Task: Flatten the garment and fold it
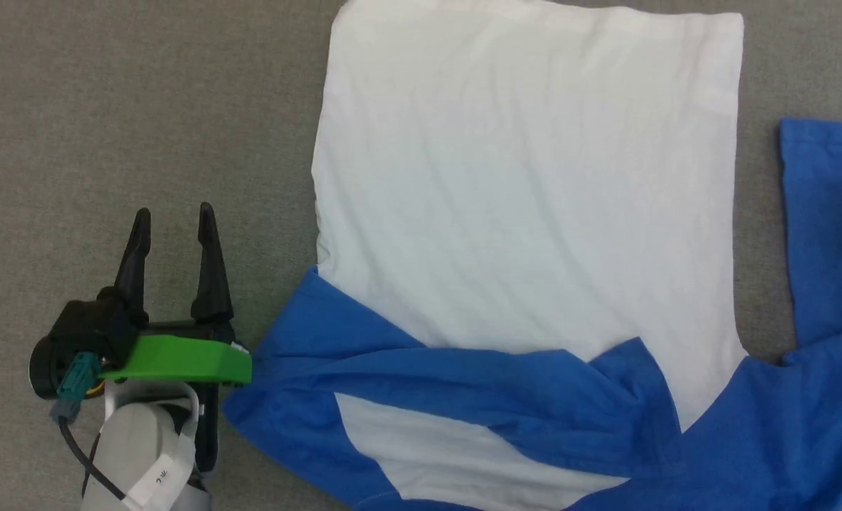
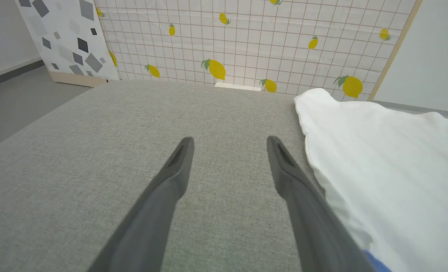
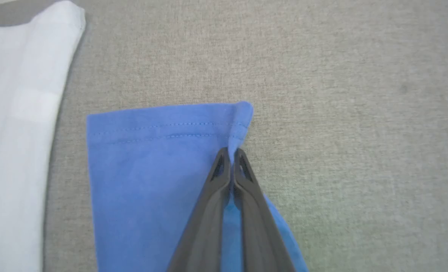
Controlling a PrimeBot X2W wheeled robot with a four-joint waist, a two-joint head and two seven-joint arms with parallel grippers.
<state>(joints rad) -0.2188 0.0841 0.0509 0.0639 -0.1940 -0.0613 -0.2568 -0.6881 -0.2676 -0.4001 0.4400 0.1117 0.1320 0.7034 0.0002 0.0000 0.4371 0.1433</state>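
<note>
The garment's blue shoulder (image 1: 266, 365) sticks out beyond its white body, so the garment's white corner (image 1: 346, 15) will leave some blue showing when the robot folds it toward the collar.
The garment (image 1: 527, 184), a white T-shirt with bright blue sleeves and shoulders, lies spread on the grey surface in the head view. One blue sleeve (image 1: 463, 369) is folded across the chest; the other blue sleeve (image 1: 828, 213) reaches up at the right edge. In the right wrist view my right gripper (image 3: 231, 153) is shut on the cuff corner of a blue sleeve (image 3: 152, 158), pinching a small ridge of cloth. My left gripper (image 1: 174, 216) stands open above bare surface left of the garment, with nothing between its fingers; its wrist view shows the white cloth (image 2: 390, 158) just to its right.
The grey fabric surface (image 1: 108, 106) extends free to the left of the garment. In the left wrist view a lemon-print grid panel (image 2: 246, 41) and a grey-speckled board (image 2: 65, 37) stand beyond the surface's far edge, with floor (image 2: 12, 98) to the left.
</note>
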